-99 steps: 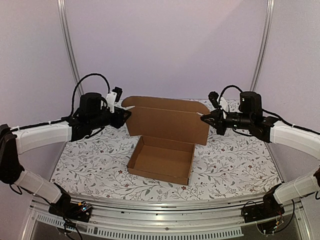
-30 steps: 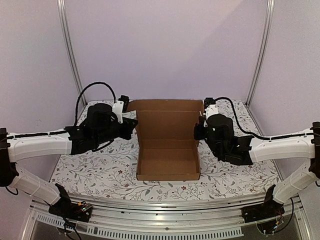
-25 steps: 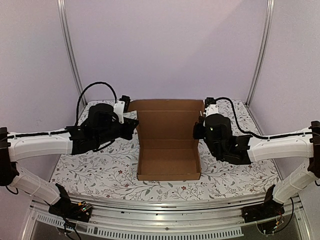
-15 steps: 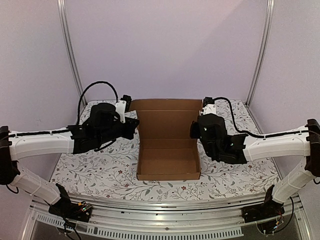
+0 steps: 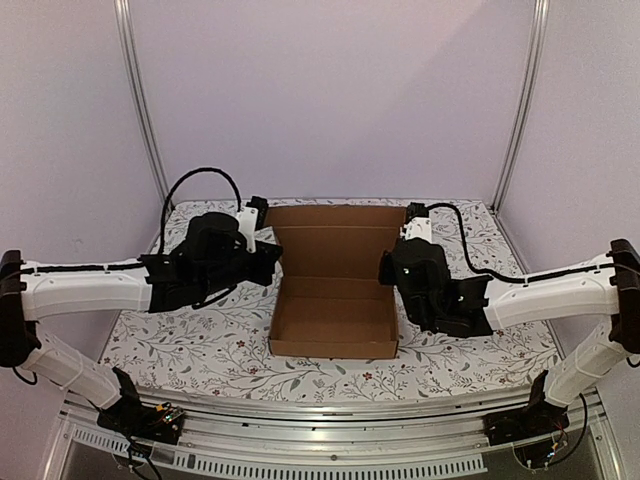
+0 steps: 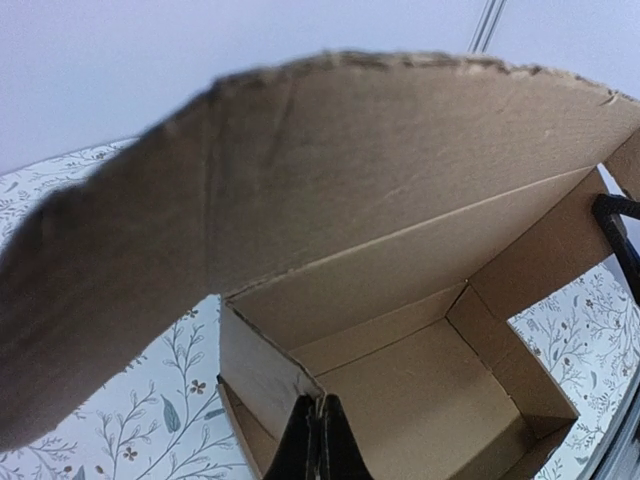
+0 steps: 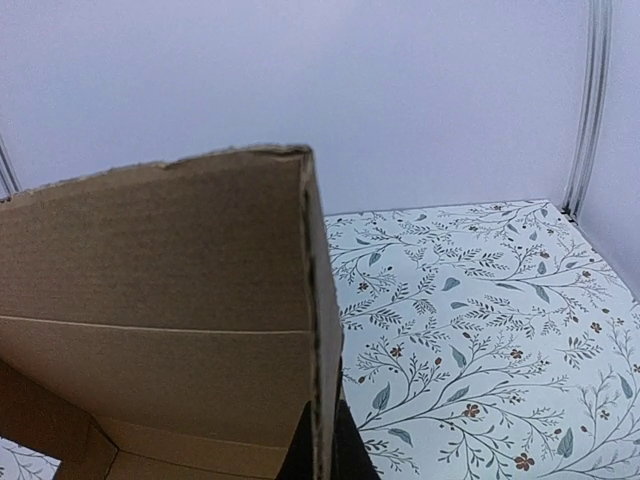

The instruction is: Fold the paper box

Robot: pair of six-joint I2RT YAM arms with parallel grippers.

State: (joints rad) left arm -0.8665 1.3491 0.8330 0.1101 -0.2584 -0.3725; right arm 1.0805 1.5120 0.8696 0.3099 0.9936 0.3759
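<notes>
The lid (image 5: 336, 216) is standing between my grippers, and the tray (image 5: 335, 318) is open in front of it. My right gripper keeps pulling the lid forward until the lid hangs above the tray.
The paper box (image 5: 333, 325) is a brown cardboard tray in the middle of the table, with its lid (image 5: 335, 232) standing up at the back. My left gripper (image 5: 272, 262) is shut on the lid's left side flap at the box's left side. In the left wrist view its tips (image 6: 318, 405) pinch the corner of the lid's left side flap (image 6: 262, 365), under the lid's top flap (image 6: 120, 290). My right gripper (image 5: 386, 266) is shut at the box's right side. The edge of the lid's right flap (image 7: 318, 300) runs down in front of its dark fingers (image 7: 350, 450).
A floral cloth (image 5: 180, 330) covers the table around the box. Metal posts (image 5: 140, 110) (image 5: 518, 100) rise at the back corners before purple walls. A metal rail (image 5: 320, 415) runs along the near edge between the arm bases.
Both grippers have pressed in closer to the box's sides and come slightly nearer. The lid's top edge has dropped a little. The tray has shifted slightly left.
</notes>
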